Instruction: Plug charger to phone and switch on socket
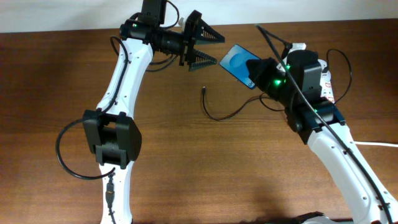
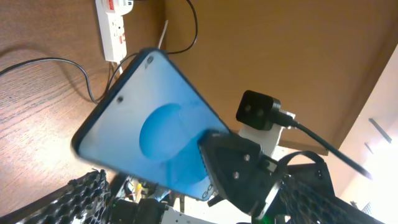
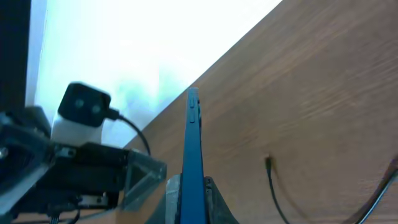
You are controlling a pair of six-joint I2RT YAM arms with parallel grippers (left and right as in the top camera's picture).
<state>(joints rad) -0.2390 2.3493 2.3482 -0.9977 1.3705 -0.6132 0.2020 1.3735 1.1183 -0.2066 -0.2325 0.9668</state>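
The phone in my right gripper is short of my left gripper's open fingers (image 1: 210, 50). Next, I bring the phone's free edge (image 1: 227, 55) into them and close my left gripper.
My right gripper (image 1: 254, 72) is shut on the phone (image 1: 235, 61), holding it above the table with its blue screen up. In the right wrist view the phone (image 3: 194, 146) stands edge-on between my pads (image 3: 214, 200). My left gripper (image 1: 219, 50) is open, and its mesh fingers (image 2: 84, 198) sit just short of the phone (image 2: 146, 127) without touching it. The charger (image 1: 219, 116) lies loose on the wood with its plug tip (image 3: 268, 163) free, below the phone. The socket (image 1: 328, 82) sits at the far right, partly hidden by my right arm; its red switches show in the left wrist view (image 2: 115, 28).
The brown table's far edge (image 1: 348, 22) meets a white wall. A thick white cord (image 1: 376, 144) runs off to the right. A black arm cable (image 1: 62, 155) loops beside my left arm's base. The left wrist's camera block (image 3: 84, 107) shows to the left of the phone.
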